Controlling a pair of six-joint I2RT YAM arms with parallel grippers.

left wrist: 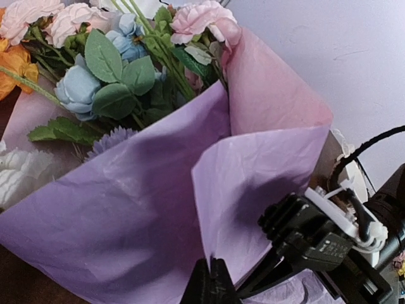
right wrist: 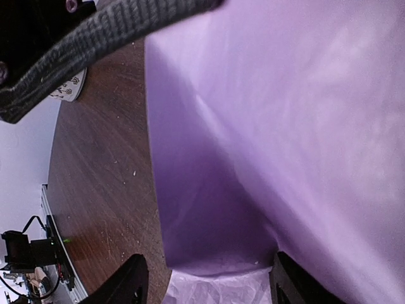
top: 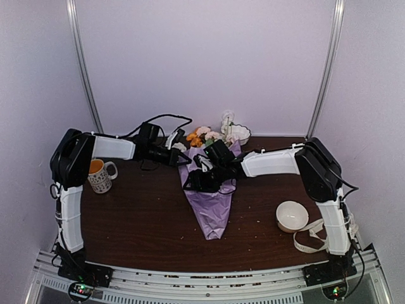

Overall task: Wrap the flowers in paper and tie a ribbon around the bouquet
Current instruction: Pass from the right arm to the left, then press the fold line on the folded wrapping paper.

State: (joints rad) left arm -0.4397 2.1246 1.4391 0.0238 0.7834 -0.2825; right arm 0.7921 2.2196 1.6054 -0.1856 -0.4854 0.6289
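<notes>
The paper's raised flap (left wrist: 256,174) is standing up loose below where my left gripper holds the cone's wide end, so next my right gripper presses the paper flat down toward the cone's tip (top: 214,232).
The bouquet (top: 212,206) lies on the table as a purple paper cone with its tip toward the near edge. The flowers (top: 201,135) poke from its far, wide end; pink, blue, orange and white blooms (left wrist: 95,69) show in the left wrist view. My left gripper (left wrist: 214,272) is shut on the edge of a raised flap of the paper (left wrist: 253,183). My right gripper (right wrist: 209,282) stands open over the bundle's middle, one finger (right wrist: 130,285) above bare wood, the other (right wrist: 291,285) against the paper (right wrist: 285,126). The ribbon (top: 310,237) lies loose by the right arm's base.
A patterned mug (top: 99,175) stands at the left by the left arm. A white bowl (top: 292,215) sits at the right, close to the ribbon. Another white object (top: 236,132) stands at the back behind the flowers. The right arm's wrist (left wrist: 323,237) crowds the left gripper.
</notes>
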